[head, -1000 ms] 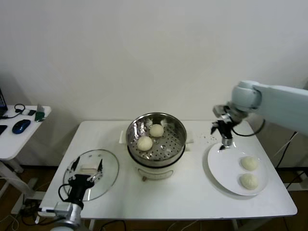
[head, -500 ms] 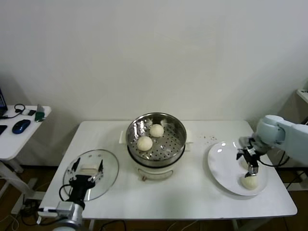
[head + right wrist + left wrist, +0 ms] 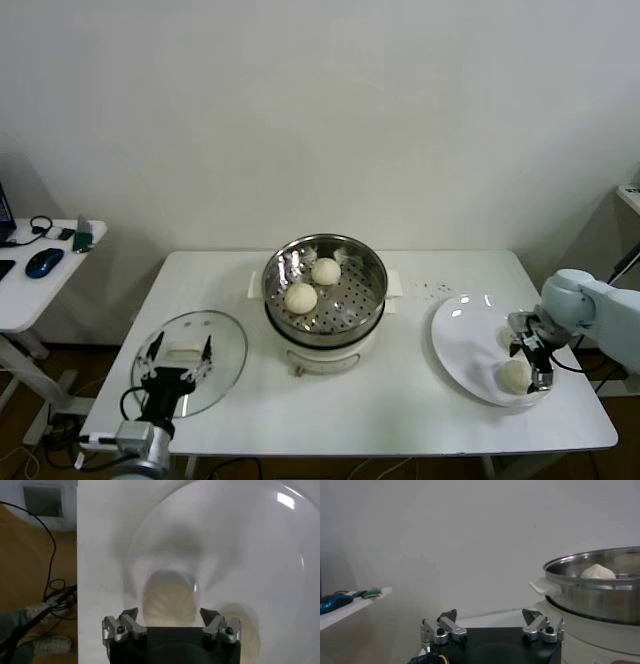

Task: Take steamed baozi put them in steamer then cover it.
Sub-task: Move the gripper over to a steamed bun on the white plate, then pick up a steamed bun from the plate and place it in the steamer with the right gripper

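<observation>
The nearer baozi (image 3: 515, 377) will come away by itself when I lift it, because white plate shows in the gap (image 3: 207, 599) between the two baozi.
The steamer (image 3: 345, 318) stands at the table's middle with two steamed baozi (image 3: 301, 297) (image 3: 325, 270) on its perforated tray. Two more baozi lie on the white plate (image 3: 465, 340) at the right; the nearer one (image 3: 513, 376) shows plainly, while the farther one (image 3: 504, 338) is partly hidden by my arm. My right gripper (image 3: 534, 362) hangs open just over them; in the right wrist view a baozi (image 3: 167, 597) lies between its spread fingers (image 3: 128, 619). The cover (image 3: 222, 345) lies flat at the front left. My left gripper (image 3: 172, 372) rests open above it, empty. The left wrist view shows the steamer (image 3: 600, 597).
A small side table (image 3: 40, 290) with a blue mouse (image 3: 44, 262) stands left of the main table. The plate sits close to the table's right edge, with floor and cables (image 3: 42, 605) just beyond. A few dark specks (image 3: 432, 290) lie behind the plate.
My right arm has swung from beside the steamer out over the plate and come down onto the baozi there. The left arm and the cover have not moved.
</observation>
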